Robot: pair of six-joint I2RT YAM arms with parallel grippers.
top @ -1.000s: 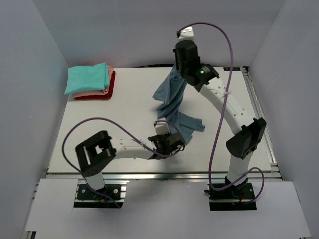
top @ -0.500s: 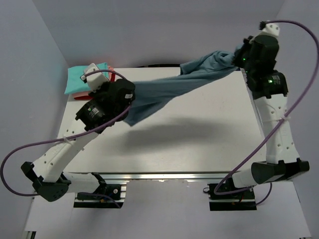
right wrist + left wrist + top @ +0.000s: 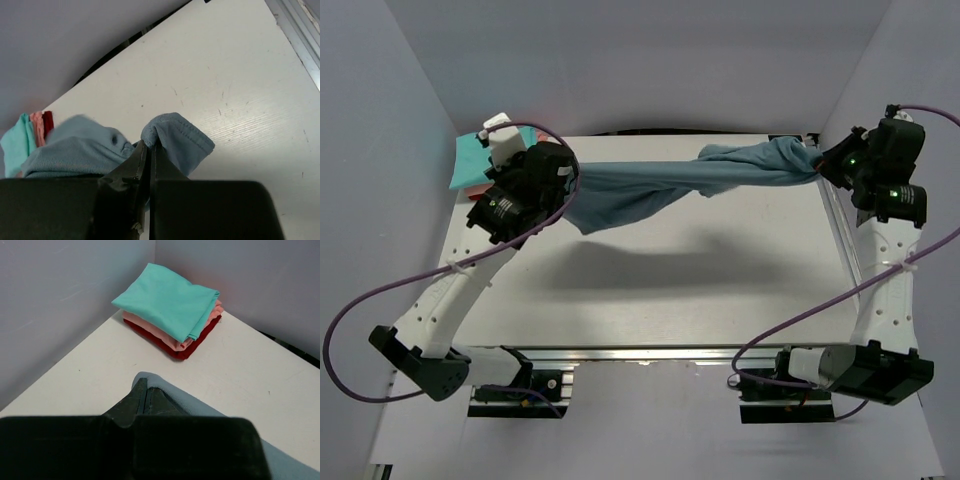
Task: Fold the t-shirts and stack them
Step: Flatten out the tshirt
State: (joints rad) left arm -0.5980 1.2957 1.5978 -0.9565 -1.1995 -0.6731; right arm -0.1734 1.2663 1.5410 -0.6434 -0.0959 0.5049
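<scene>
The slate-blue t-shirt is hanging twisted in its middle, so the robot's grippers should lower it onto the white table and grip it again at its ends before folding.
The slate-blue t-shirt hangs stretched in the air across the back of the table, twisted in the middle. My left gripper is shut on its left end, raised near the back left; the cloth drapes over my closed fingers. My right gripper is shut on its right end at the back right edge, where a hemmed fold bunches around my fingers. A folded stack, teal over salmon-pink over red, lies in the back left corner, partly hidden behind my left arm in the top view.
The white table is walled by grey panels on the left, back and right. A metal rail runs along its right edge. The shirt casts a shadow on the table's middle.
Both arms swung apart from the table's middle, lifting the blue shirt off the surface. In the last half second the right gripper moved farther right and the shirt pulled nearly level.
</scene>
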